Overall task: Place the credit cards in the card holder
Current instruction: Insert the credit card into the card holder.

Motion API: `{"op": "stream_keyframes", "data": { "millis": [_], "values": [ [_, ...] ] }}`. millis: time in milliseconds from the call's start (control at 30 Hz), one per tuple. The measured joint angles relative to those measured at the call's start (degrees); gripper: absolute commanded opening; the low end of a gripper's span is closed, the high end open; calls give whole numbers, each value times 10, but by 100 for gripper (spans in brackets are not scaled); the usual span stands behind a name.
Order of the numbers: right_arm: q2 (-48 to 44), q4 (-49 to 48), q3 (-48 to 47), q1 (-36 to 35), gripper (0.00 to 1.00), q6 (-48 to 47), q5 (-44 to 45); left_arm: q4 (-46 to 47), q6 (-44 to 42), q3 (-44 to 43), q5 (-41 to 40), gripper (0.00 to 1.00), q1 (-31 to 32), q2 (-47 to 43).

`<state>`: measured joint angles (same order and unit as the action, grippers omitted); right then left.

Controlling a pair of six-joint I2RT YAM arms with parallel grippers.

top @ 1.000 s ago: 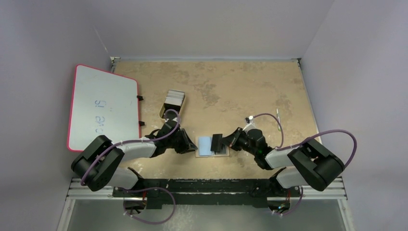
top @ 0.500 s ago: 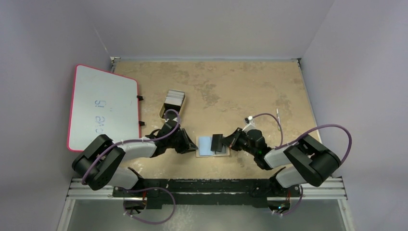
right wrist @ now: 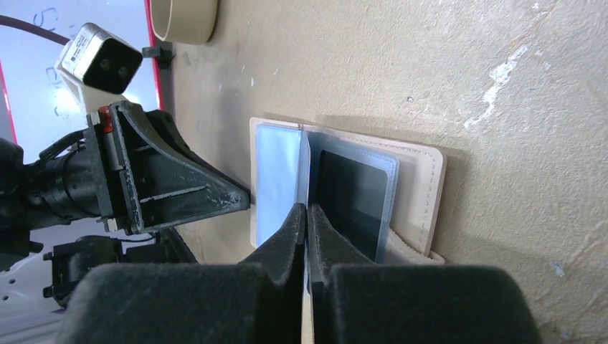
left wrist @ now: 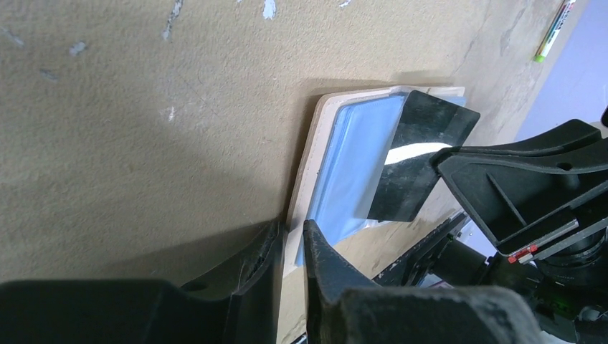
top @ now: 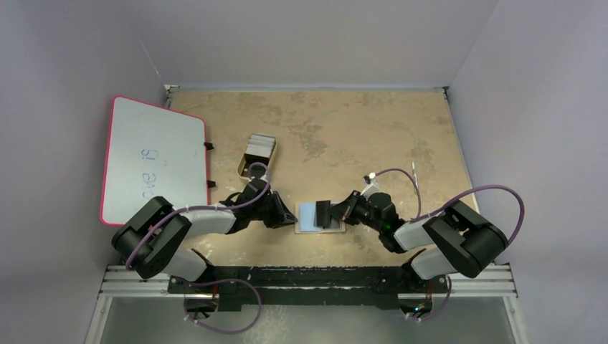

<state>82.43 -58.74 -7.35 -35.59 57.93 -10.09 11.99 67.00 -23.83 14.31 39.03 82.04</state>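
Observation:
The black credit card is standing steeply at the card holder's fold (right wrist: 308,143), so the robot's right gripper should tip the card into the empty pocket (right wrist: 276,174), then open and push the card's edge.
The tan card holder (top: 343,225) lies open near the table's front edge, blue-grey pockets up. My left gripper (top: 292,216) is shut on its left rim; in the left wrist view the fingers (left wrist: 290,228) pinch the tan edge of the card holder (left wrist: 315,154). My right gripper (top: 338,211) is shut on a black credit card (top: 324,211), which stands on edge over the holder's fold. The card (left wrist: 423,154) shows glossy in the left wrist view and edge-on between the right gripper's fingertips (right wrist: 307,209). A dark rectangle (right wrist: 355,201) shows in the holder's right pocket (right wrist: 416,190).
A small yellow tray (top: 258,152) holding several pale cards stands behind the left arm. A pink-framed whiteboard (top: 154,159) lies at the far left. A pen (top: 414,175) lies to the right, behind the right arm.
The left gripper and the card holder have shifted slightly right. The right gripper still holds the black card over the holder.

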Motion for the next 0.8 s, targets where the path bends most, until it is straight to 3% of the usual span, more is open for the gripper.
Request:
{"op": "stream_keyframes", "data": {
  "millis": [667,800],
  "values": [
    [-11,102,-28,0,0,-10,-19,3,1,-1,-6,16,5,1],
    [10,94,-40,0,5,-12,-31,2,1,-2,-6,16,5,1]
  ]
}}
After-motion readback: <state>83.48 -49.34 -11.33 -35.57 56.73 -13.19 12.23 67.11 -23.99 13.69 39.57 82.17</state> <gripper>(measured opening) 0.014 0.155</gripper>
